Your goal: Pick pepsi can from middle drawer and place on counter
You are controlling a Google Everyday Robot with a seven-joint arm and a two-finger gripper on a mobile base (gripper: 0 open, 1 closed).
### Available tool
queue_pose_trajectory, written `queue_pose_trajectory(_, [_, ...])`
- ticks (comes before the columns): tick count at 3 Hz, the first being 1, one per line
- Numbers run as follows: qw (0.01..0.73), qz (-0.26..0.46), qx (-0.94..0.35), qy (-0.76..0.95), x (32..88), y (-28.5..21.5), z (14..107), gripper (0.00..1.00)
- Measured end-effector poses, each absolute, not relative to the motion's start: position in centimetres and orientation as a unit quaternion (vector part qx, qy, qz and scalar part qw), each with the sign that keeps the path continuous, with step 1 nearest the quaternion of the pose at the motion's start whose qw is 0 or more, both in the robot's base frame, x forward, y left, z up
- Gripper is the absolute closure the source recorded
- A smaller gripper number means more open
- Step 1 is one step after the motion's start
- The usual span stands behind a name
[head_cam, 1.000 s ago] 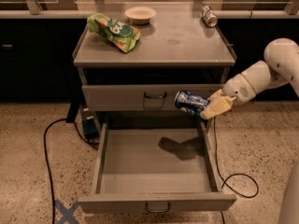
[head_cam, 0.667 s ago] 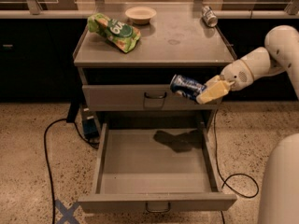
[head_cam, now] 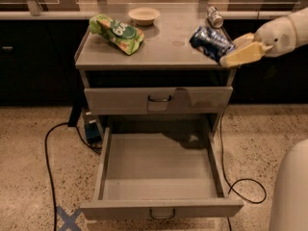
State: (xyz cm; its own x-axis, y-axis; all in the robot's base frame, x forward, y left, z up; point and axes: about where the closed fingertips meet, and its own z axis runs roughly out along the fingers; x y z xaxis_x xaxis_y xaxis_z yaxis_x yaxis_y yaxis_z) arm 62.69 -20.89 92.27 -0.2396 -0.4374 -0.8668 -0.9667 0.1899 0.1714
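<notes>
The robot's gripper is holding the pepsi can near the counter's side edge, so it should move the can inward over the open middle of the counter (head_cam: 171, 50) before it lowers the can.
The pepsi can (head_cam: 211, 40) is dark blue, tilted on its side, and held just above the right edge of the counter (head_cam: 163, 49). My gripper (head_cam: 227, 50) comes in from the right with pale yellowish fingers (head_cam: 240, 56) shut on the can. The middle drawer (head_cam: 161, 209) is pulled fully out below, and its grey tray holds nothing. The drawer above it (head_cam: 159, 100) is closed.
A green snack bag (head_cam: 118, 32) lies on the counter's left side. A pale bowl (head_cam: 144, 15) and a silvery can (head_cam: 214, 17) sit at the back of the counter. Black cables (head_cam: 48, 162) run over the floor on both sides. My white body (head_cam: 288, 191) fills the lower right.
My gripper has lifted the pepsi can from in front of the closed upper drawer up to counter height, over the counter's right edge. The drawer stays open.
</notes>
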Motion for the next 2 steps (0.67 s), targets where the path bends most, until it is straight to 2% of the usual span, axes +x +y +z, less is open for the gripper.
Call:
queue_pose_trajectory(1, [0.383,0.351,-0.524,0.675,62.9,-20.9,96.5,1.0])
queue_pose_trajectory(2, [0.387,0.336,-0.54,0.667,65.6,-18.7,96.0,1.0])
